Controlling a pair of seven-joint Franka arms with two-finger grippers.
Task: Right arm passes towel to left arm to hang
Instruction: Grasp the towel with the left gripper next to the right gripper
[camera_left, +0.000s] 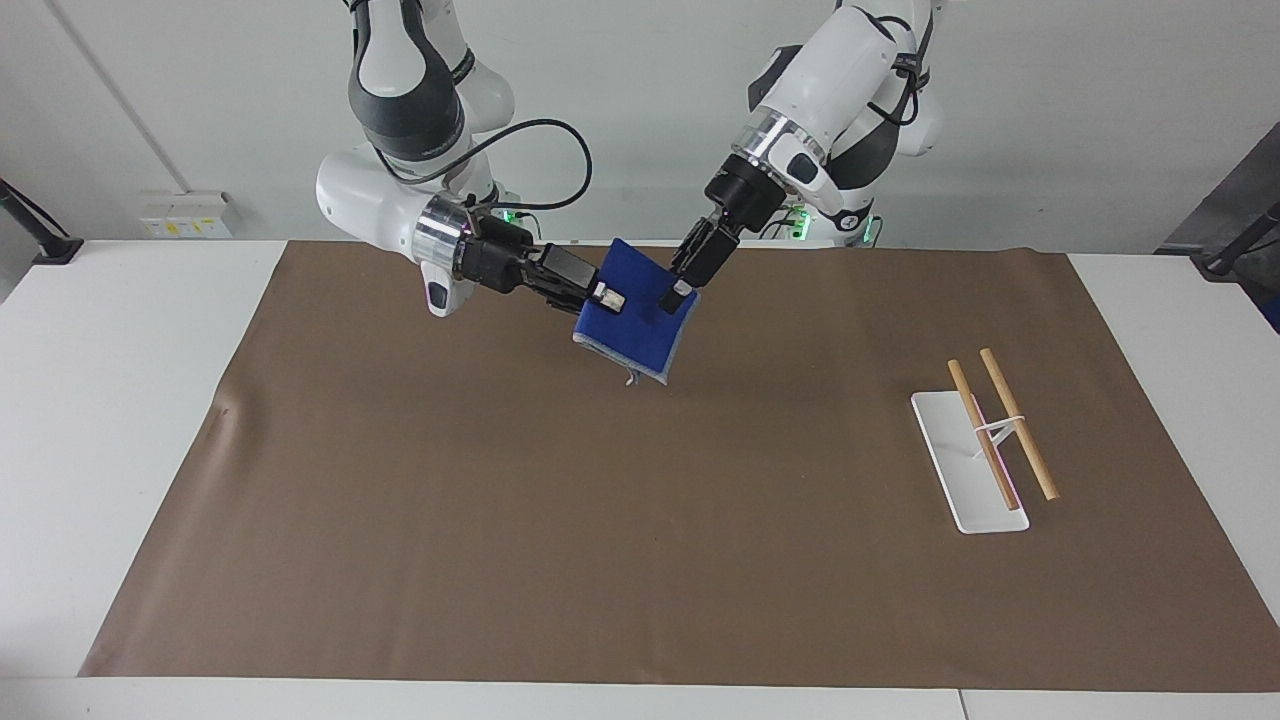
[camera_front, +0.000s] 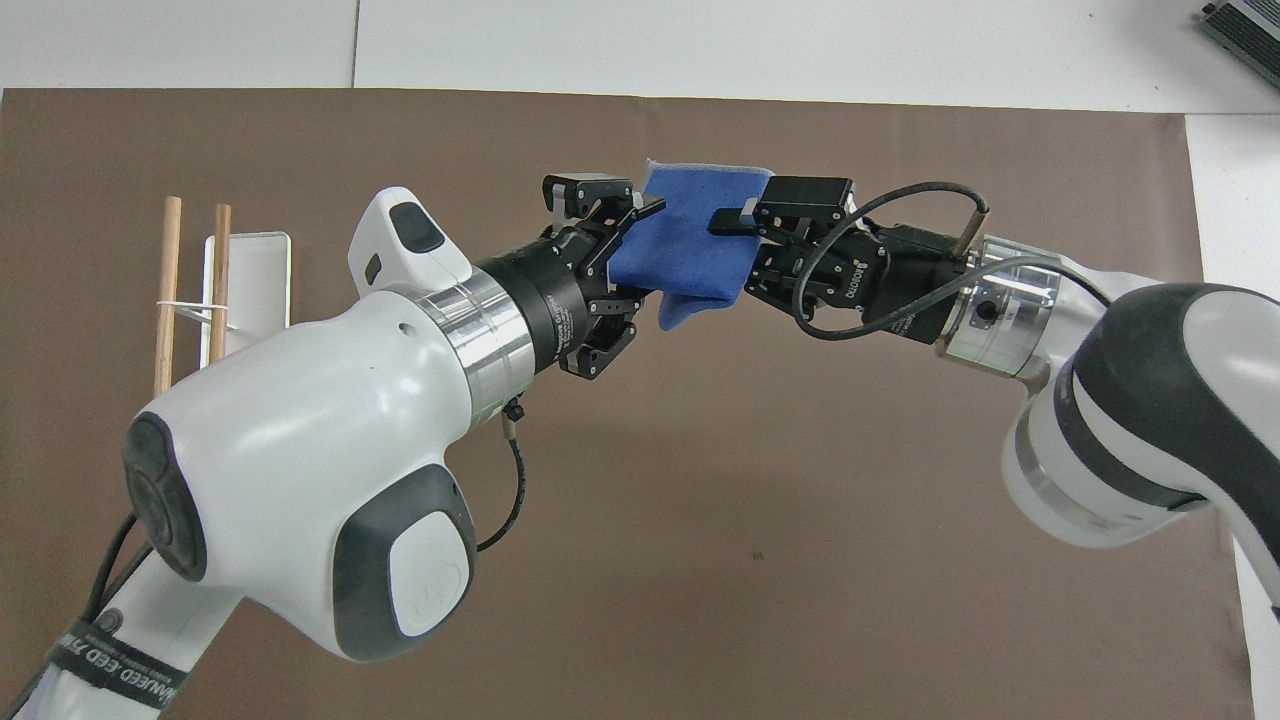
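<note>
One side of the towel is held in my right gripper, so my left gripper should grip the other side before my right gripper lets go and moves back.
The blue towel hangs folded in the air over the brown mat, toward the robots' edge of it. My right gripper is shut on one side of the towel; it also shows in the overhead view. My left gripper has come in at the towel's other side. In the overhead view the left gripper is open, with one finger on each side of the towel edge. The lower finger is partly hidden under the cloth.
A white rack base with two wooden rods stands on the brown mat toward the left arm's end; the rack also shows in the overhead view. White table surrounds the mat.
</note>
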